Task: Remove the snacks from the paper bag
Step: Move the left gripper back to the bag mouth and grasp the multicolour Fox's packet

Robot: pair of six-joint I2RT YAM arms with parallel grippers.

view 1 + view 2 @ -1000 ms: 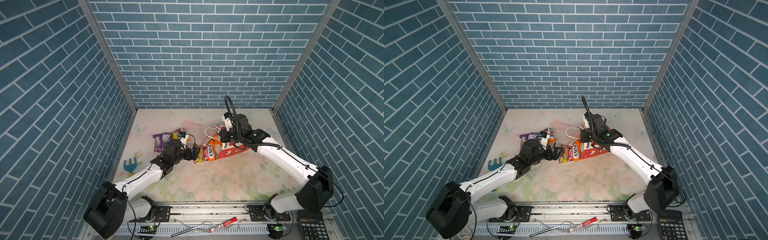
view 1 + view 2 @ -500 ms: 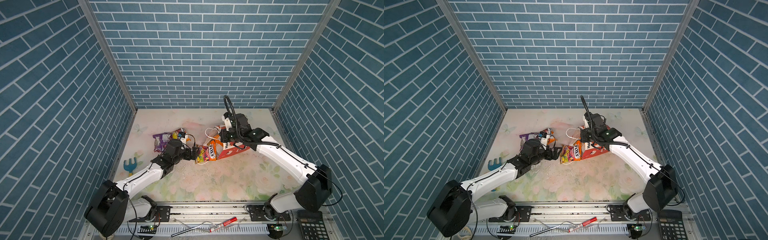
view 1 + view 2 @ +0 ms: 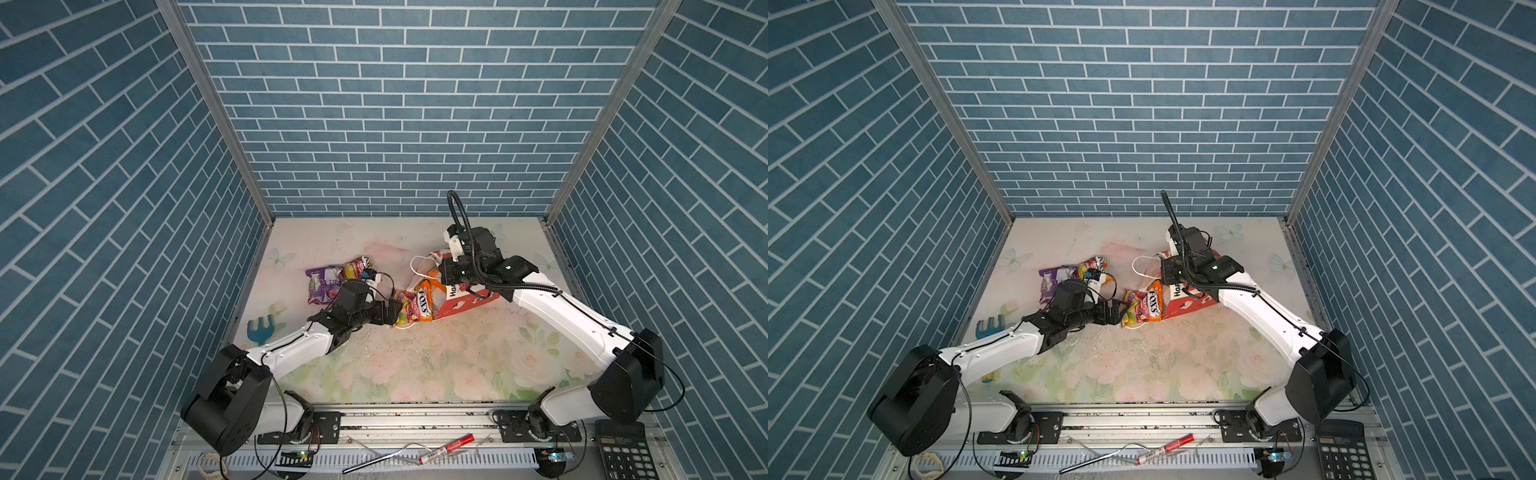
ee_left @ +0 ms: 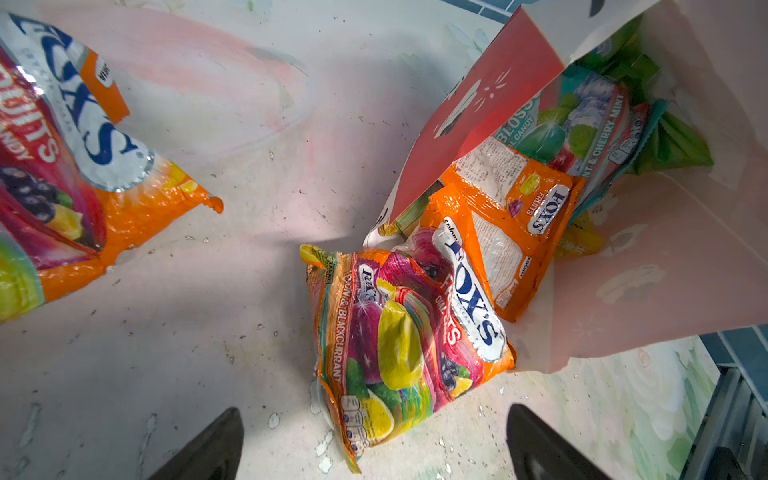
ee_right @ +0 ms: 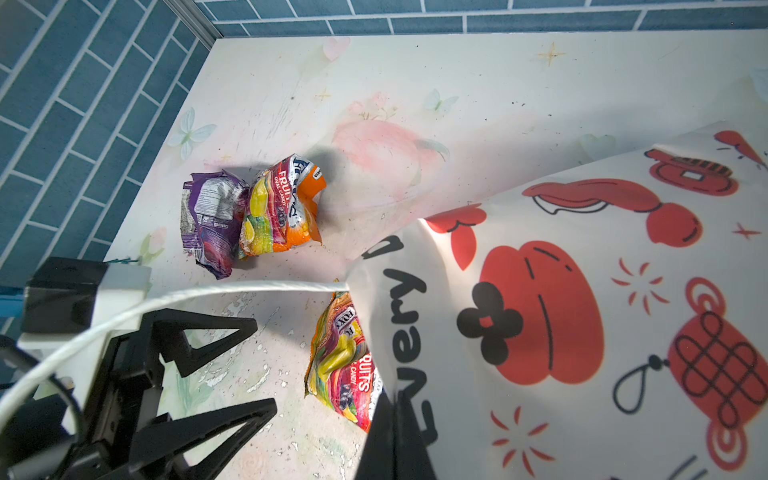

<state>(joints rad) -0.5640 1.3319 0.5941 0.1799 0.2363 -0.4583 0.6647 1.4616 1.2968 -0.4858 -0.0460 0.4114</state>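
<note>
The multicolour Fox's packet's near end (image 3: 1133, 310) sticks out of the bag's opening (image 3: 1163, 293), in line with my left gripper's fingers. My left gripper goes on moving forward until its fingers are on both sides of the packet's near end.
The paper bag (image 3: 467, 300) (image 3: 1187, 306) lies on its side, mouth toward the left arm. My right gripper (image 3: 445, 273) (image 5: 392, 419) is shut on the edge of its white upper face (image 5: 540, 291). One of the snacks, an orange Fox's packet (image 4: 407, 332) (image 3: 409, 307), lies half out of the mouth. Just short of it, my left gripper (image 4: 374, 449) (image 3: 392, 312) (image 5: 249, 370) stands open and empty. Inside the bag lie another Fox's packet (image 4: 511, 232), a teal packet (image 4: 582, 120) and a green bag (image 4: 673, 141). A purple packet (image 3: 322, 284) and a Fox's packet (image 3: 357, 268) lie on the table.
A white cord handle (image 3: 419, 266) loops out from the bag's mouth. A blue toy rake (image 3: 259, 330) lies by the left wall. On the front rail lie a red marker (image 3: 446, 448) and a calculator (image 3: 623, 449). Blue brick walls close in three sides.
Very little differs. My left gripper has crept slightly closer to the Fox's packet at the bag's mouth, still open. The right gripper holds the bag as before.
</note>
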